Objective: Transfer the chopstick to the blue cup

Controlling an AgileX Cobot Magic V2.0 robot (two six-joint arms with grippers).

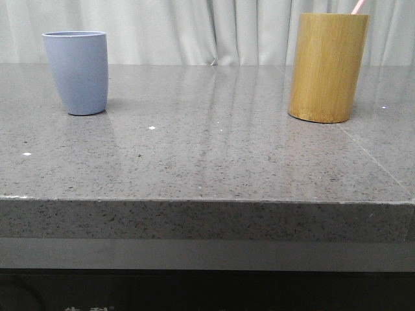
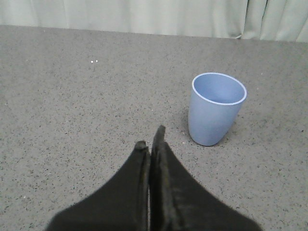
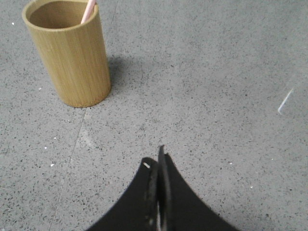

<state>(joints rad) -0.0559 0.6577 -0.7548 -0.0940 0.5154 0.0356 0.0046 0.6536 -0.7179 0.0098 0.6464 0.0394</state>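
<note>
The blue cup [image 1: 79,74] is standing a long way from the bamboo cylinder with the pink chopstick, so the robot's left gripper should first bring the cup nearer to the cylinder.
The blue cup [image 1: 76,71] stands upright and empty at the far left of the grey stone table; it also shows in the left wrist view [image 2: 214,109]. A tall yellow-brown bamboo cylinder [image 1: 327,67] stands at the far right. A pink chopstick [image 1: 358,6] pokes out of its top; the chopstick also shows in the right wrist view [image 3: 88,10], inside the cylinder [image 3: 70,55]. My left gripper [image 2: 150,139] is shut and empty, a short way from the cup. My right gripper [image 3: 156,159] is shut and empty, well apart from the cylinder. Neither gripper shows in the front view.
The grey speckled table [image 1: 214,149] has its front edge close to the camera. A pale curtain [image 1: 194,29] hangs behind the table. A seam line runs across the tabletop near the cylinder [image 3: 79,139].
</note>
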